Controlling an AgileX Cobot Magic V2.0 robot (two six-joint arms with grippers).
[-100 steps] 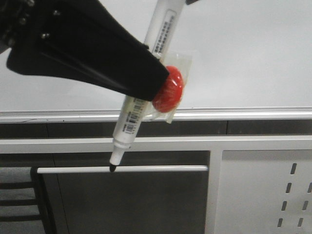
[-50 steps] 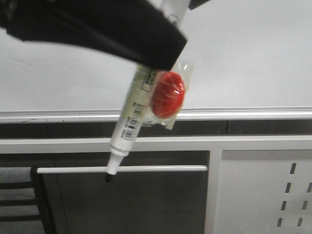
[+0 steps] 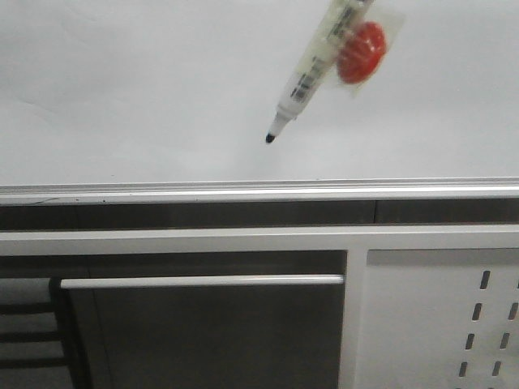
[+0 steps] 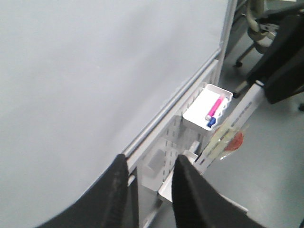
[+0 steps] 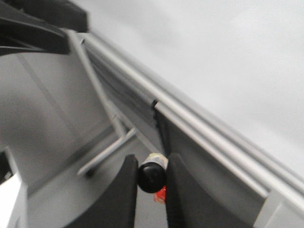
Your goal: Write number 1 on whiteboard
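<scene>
The marker's black tip (image 3: 271,138) is hanging low near the silver bottom rail. My right gripper should lift the marker toward the whiteboard's upper part (image 3: 250,36) before it writes.
The whiteboard (image 3: 122,89) fills the upper front view and is blank; no number 1 shows on it. A white marker (image 3: 312,69) with a red disc (image 3: 362,51) taped to it hangs slanted before the board, its black tip (image 3: 270,138) low and to the left, above the silver bottom rail (image 3: 243,191). I cannot tell whether the tip touches the board. My right gripper (image 5: 152,161) is shut on the marker's black end (image 5: 152,176); it is out of the front view. My left gripper (image 4: 151,164) is open and empty beside the board (image 4: 95,71). The marker (image 4: 237,118) also shows there.
A white panel with slots (image 3: 430,316) stands below the rail at the right, and a horizontal bar (image 3: 203,281) to its left. A small white tray (image 4: 209,107) with a pink and a blue pen hangs on the stand. Office chair legs (image 4: 256,28) stand beyond the board.
The marker has moved up and to the right, from below the rail to in front of the board. The black gripper that covered the upper left has left the front view.
</scene>
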